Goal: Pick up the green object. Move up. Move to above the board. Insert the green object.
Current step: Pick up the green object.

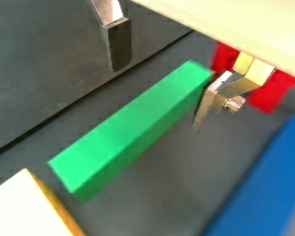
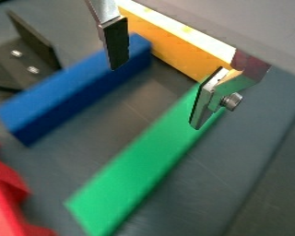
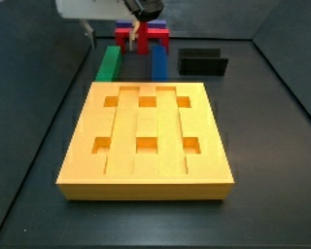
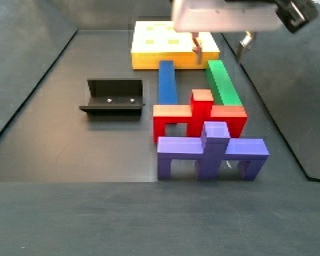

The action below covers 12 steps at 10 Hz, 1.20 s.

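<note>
My gripper will insert the green object (image 3: 109, 65), and it will go down lengthwise, because the board's long groove (image 3: 124, 126) runs in the same direction as the green object.
The green object (image 1: 125, 138) is a long green bar lying flat on the dark floor; it also shows in a wrist view (image 2: 144, 166) and in both side views (image 3: 109, 63) (image 4: 226, 85). The board (image 3: 152, 131) is a big orange-yellow block with two rows of square holes, and one end of the bar points at it (image 4: 170, 40). My gripper (image 1: 162, 74) hangs open over the bar's middle (image 2: 161, 72). One finger (image 1: 212, 101) is right beside the bar and the other finger (image 1: 113, 41) stands well clear. Nothing is held.
A long blue bar (image 2: 76, 88) lies parallel to the green one (image 4: 167, 80). A red piece (image 4: 190, 115) and a purple piece (image 4: 210, 150) stand at the bars' far end. The black fixture (image 4: 112, 97) sits on the floor beyond the blue bar.
</note>
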Available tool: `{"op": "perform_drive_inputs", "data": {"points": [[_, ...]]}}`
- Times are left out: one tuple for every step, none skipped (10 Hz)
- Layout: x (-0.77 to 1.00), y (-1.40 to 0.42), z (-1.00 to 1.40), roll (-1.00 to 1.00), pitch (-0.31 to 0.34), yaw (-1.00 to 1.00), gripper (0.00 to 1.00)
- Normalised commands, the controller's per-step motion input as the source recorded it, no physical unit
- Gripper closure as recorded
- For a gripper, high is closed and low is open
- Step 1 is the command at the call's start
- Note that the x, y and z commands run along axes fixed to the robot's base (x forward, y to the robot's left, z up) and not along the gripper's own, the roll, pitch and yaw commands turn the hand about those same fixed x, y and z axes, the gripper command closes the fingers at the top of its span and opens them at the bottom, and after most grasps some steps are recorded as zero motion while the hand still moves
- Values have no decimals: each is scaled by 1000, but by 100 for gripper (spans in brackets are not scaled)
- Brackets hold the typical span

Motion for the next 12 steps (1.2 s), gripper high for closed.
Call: {"op": "perform_drive_inputs", "data": {"points": [[-269,-23,-689,270,-183,0,0],[-9,71,-743,280,-106,0,0],[0,157,-694,314,-84,0,0],[0,203,-586,400,0,-97,0],[-94,149,-600,357,0,-217,0],[-409,89,-491,327,-57,-209,0],[-151,0,-389,244,-53,-154,0],[-9,0,-251,64,-66,0,0],[0,0,0,0,0,0,0],[0,0,0,0,0,0,100],[0,0,0,0,0,0,100],[0,0,0,0,0,0,100]]}}
